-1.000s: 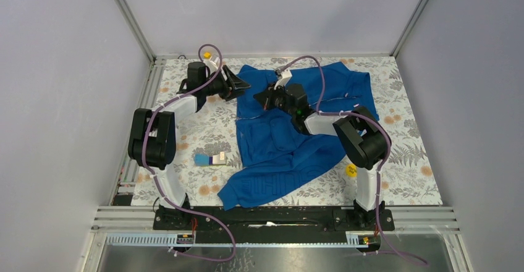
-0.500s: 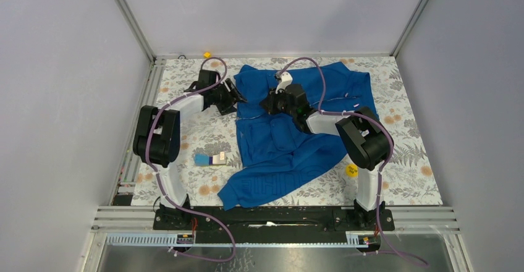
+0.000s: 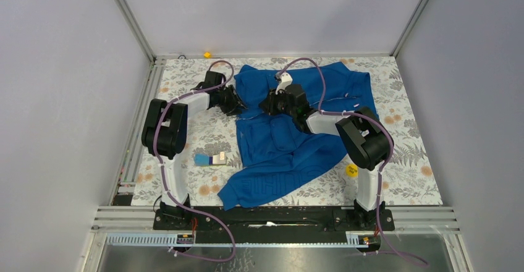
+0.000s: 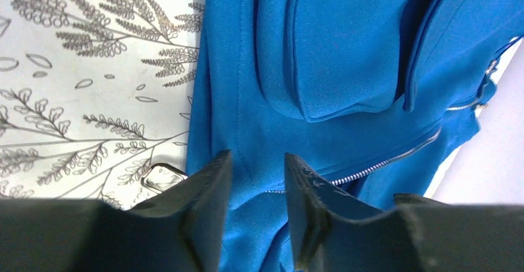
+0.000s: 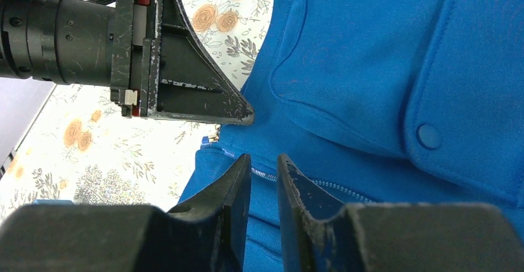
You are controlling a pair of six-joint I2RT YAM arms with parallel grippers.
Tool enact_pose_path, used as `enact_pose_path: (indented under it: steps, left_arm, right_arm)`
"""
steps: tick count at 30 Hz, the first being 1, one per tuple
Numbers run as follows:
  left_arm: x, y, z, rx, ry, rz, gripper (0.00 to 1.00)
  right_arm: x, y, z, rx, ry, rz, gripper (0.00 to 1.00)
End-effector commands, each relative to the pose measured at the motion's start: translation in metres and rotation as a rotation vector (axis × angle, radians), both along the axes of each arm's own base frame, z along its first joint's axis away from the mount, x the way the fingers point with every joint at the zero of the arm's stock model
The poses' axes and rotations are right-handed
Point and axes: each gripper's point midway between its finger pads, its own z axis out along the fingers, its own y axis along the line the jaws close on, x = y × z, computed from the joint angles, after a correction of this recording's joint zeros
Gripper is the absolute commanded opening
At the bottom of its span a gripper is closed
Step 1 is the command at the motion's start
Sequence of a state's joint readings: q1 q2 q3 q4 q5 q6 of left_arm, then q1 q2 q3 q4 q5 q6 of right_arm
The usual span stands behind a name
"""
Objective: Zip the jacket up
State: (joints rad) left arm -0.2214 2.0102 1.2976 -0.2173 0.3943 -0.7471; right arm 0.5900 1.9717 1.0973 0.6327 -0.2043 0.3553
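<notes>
Jacket cloth is lying over the zipper (image 4: 196, 174) next to the metal loop, so the robot's left gripper should first raise the cloth's edge (image 4: 254, 191) and pass it to the right gripper.
The royal-blue jacket (image 3: 296, 130) lies spread on the flowered mat. Both grippers are at its upper left part. My left gripper (image 3: 238, 102) is open at the jacket's left edge, with blue fabric (image 4: 346, 49) showing between its fingertips (image 4: 217, 173). The silvery zipper (image 4: 395, 157) runs off to the right of them. My right gripper (image 3: 267, 105) has its jaws nearly together on the jacket cloth, right at the zipper line (image 5: 333, 188). The left gripper's finger (image 5: 185, 86) shows just above it in the right wrist view. A pocket flap with a snap (image 5: 428, 136) lies to the right.
A small metal loop (image 4: 162, 176) lies at the jacket's edge beside my left finger. A small blue, white and purple block (image 3: 210, 159) lies on the mat left of the jacket. A yellow disc (image 3: 351, 171) lies near the right arm. Metal frame rails border the mat (image 3: 185, 136).
My left gripper has come down and moved right from the mat's back left, onto the jacket's left edge. My right gripper has stayed almost where it was.
</notes>
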Motion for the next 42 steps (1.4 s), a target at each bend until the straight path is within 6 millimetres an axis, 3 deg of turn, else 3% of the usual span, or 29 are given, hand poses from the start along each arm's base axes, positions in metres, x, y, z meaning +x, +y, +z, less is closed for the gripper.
enact_pose_path:
  steps: [1, 4, 6, 12, 13, 14, 15, 16, 20, 23, 30, 36, 42]
  left_arm:
    - [0.014, -0.011, 0.022, -0.060, -0.084, -0.068, 0.30]
    - [0.015, -0.018, 0.044, -0.177, -0.149, -0.122, 0.08]
    - [0.016, -0.019, 0.062, -0.286, -0.182, -0.130, 0.00]
    - [0.014, -0.008, 0.097, -0.423, -0.233, -0.113, 0.00]
    - [0.014, -0.006, 0.095, -0.398, -0.219, -0.107, 0.00]
    - [0.014, -0.005, 0.090, -0.363, -0.195, -0.097, 0.07]
    - [0.014, -0.003, 0.086, -0.328, -0.177, -0.086, 0.27]
    - [0.013, 0.000, 0.078, -0.278, -0.151, -0.064, 0.40]
    - [0.009, 0.017, 0.054, -0.097, -0.075, 0.051, 0.52]
    - [0.000, 0.025, 0.041, -0.063, 0.009, 0.113, 0.53]
    - [-0.015, 0.019, 0.020, -0.076, 0.069, 0.102, 0.47]
    - [-0.007, 0.007, 0.012, -0.100, 0.057, 0.060, 0.42]
    - [0.000, -0.006, 0.020, -0.181, 0.009, 0.010, 0.38]
  right_arm:
    - [0.004, 0.009, 0.021, 0.045, -0.044, 0.037, 0.31]
    - [0.001, 0.013, 0.021, 0.044, -0.054, 0.074, 0.39]
    - [-0.001, 0.017, 0.020, 0.042, -0.069, 0.114, 0.45]
    - [-0.004, 0.028, 0.024, 0.019, -0.176, 0.233, 0.59]
    - [-0.003, 0.027, 0.023, 0.011, -0.174, 0.230, 0.59]
    - [-0.002, 0.027, 0.023, 0.007, -0.169, 0.226, 0.59]
    - [-0.003, 0.027, 0.023, 0.008, -0.166, 0.226, 0.59]
    - [-0.004, 0.026, 0.023, 0.012, -0.163, 0.225, 0.59]
    - [-0.005, 0.025, 0.026, 0.021, -0.174, 0.218, 0.59]
    - [-0.003, 0.024, 0.029, 0.016, -0.183, 0.210, 0.59]
    - [-0.003, 0.022, 0.030, 0.020, -0.189, 0.199, 0.58]
    - [-0.003, 0.023, 0.028, 0.026, -0.179, 0.197, 0.57]
    - [-0.001, 0.025, 0.025, 0.036, -0.162, 0.193, 0.57]
